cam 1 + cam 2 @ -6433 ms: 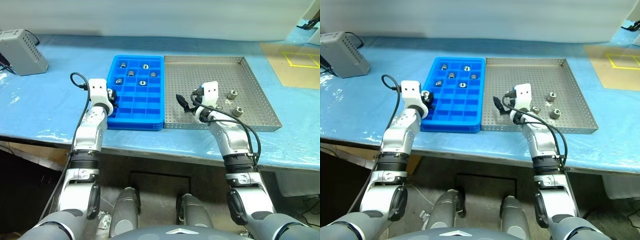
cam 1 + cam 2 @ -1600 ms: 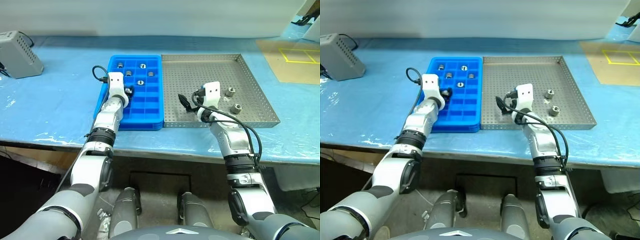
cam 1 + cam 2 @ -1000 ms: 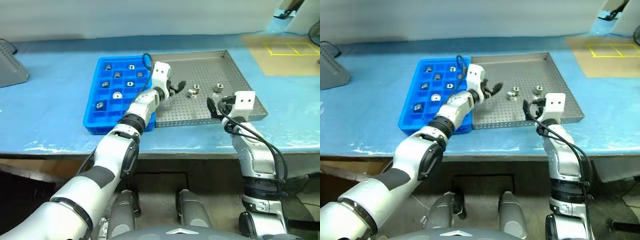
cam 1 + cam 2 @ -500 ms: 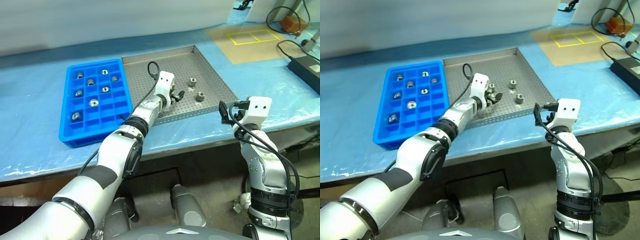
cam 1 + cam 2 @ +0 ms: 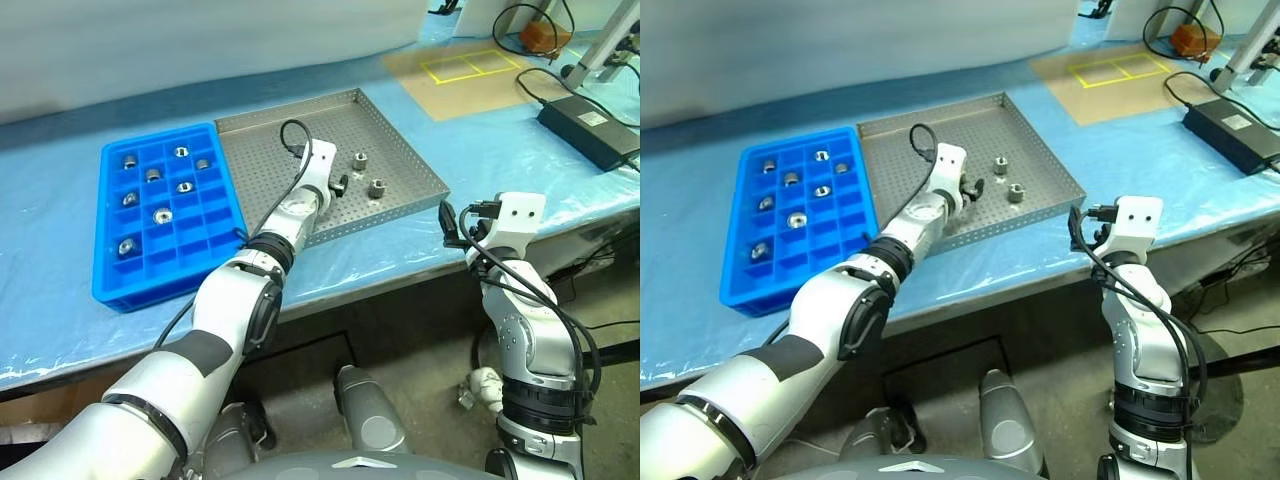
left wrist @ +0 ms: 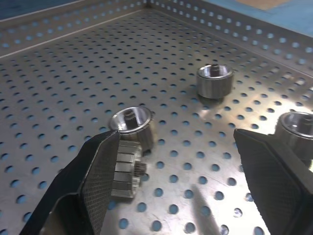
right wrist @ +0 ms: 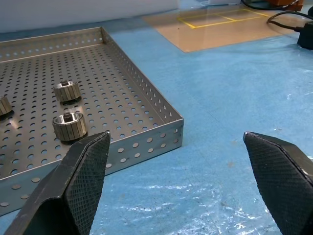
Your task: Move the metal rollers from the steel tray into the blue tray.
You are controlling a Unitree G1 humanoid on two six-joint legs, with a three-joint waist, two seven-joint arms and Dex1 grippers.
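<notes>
My left gripper should raise the ribbed roller (image 6: 126, 169), since it lies against a standing roller (image 6: 134, 133), and my right gripper should pull the standing roller away.
The steel tray (image 5: 290, 130) lies on the blue-covered table, with the blue tray (image 5: 215, 235) beside it on its left holding several metal rollers (image 5: 162, 215). Four more rollers (image 5: 360, 158) are in the steel tray. My left gripper (image 5: 338, 183) is low over that tray's floor and open. In the left wrist view a roller (image 6: 132, 125) stands just past one of the fingers (image 6: 98, 181), a ribbed one (image 6: 126, 169) lies against that finger, and two others (image 6: 215, 81) stand farther off. My right gripper (image 5: 458, 224) hangs open and empty off the table's front edge.
A brown mat with yellow taped squares (image 5: 460, 70) lies beyond the steel tray's right side. A black power brick (image 5: 585, 125) with cables sits at the far right. The steel tray's near right corner (image 7: 178, 129) faces my right gripper.
The view has swung to the right. My left gripper has moved across from the blue tray to the rollers in the steel tray and opened wider. My right gripper now hangs past the table's front edge.
</notes>
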